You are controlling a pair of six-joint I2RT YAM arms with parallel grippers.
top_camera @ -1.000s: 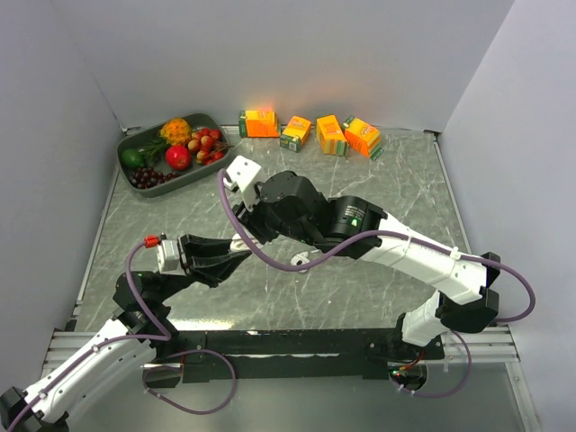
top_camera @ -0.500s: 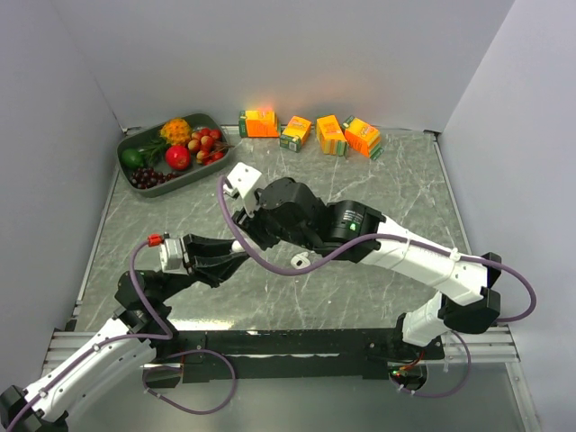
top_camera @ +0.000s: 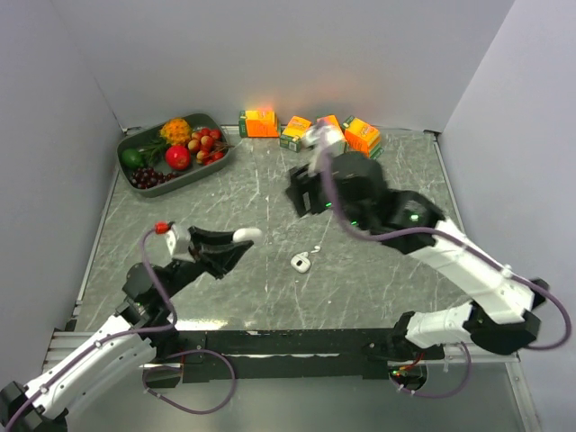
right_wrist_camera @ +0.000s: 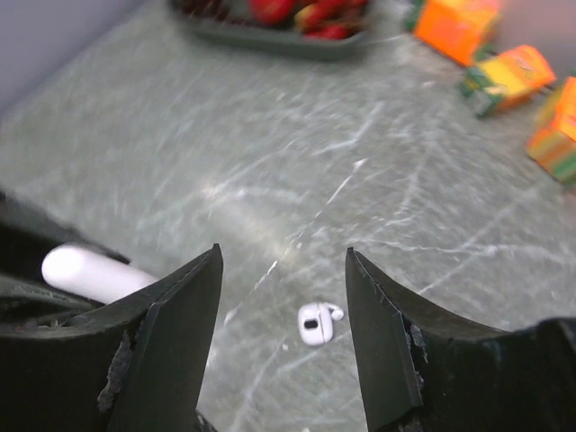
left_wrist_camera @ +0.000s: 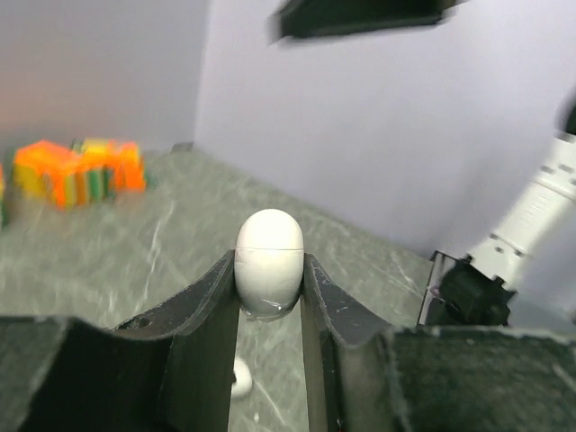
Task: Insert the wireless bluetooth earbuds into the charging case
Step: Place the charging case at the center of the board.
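Note:
The marble (top_camera: pixel 256 207) between the fruit tray and the earbud is free for the white charging case (top_camera: pixel 247 235). My left gripper goes on lowering the case until it sits there.
My left gripper (top_camera: pixel 238 241) is shut on a closed white egg-shaped charging case (top_camera: pixel 246 235) and holds it above the table at centre-left. The case sits upright between the fingers in the left wrist view (left_wrist_camera: pixel 268 261). One small white earbud (top_camera: pixel 301 262) lies on the marble table to the right of that gripper; it also shows in the right wrist view (right_wrist_camera: pixel 315 324) and, blurred, in the left wrist view (left_wrist_camera: pixel 239 378). My right gripper (top_camera: pixel 301 193) is open and empty, raised above the table behind the earbud. A second earbud is not clearly visible.
A green tray of fruit (top_camera: pixel 209 121) stands at the back left. Several orange juice cartons (top_camera: pixel 261 123) line the back wall. Grey walls close in the table on the left, back and right.
My right arm has pulled away from the left gripper, rising and swinging back and to the right. The left gripper stays shut on the case, which now shows uncovered.

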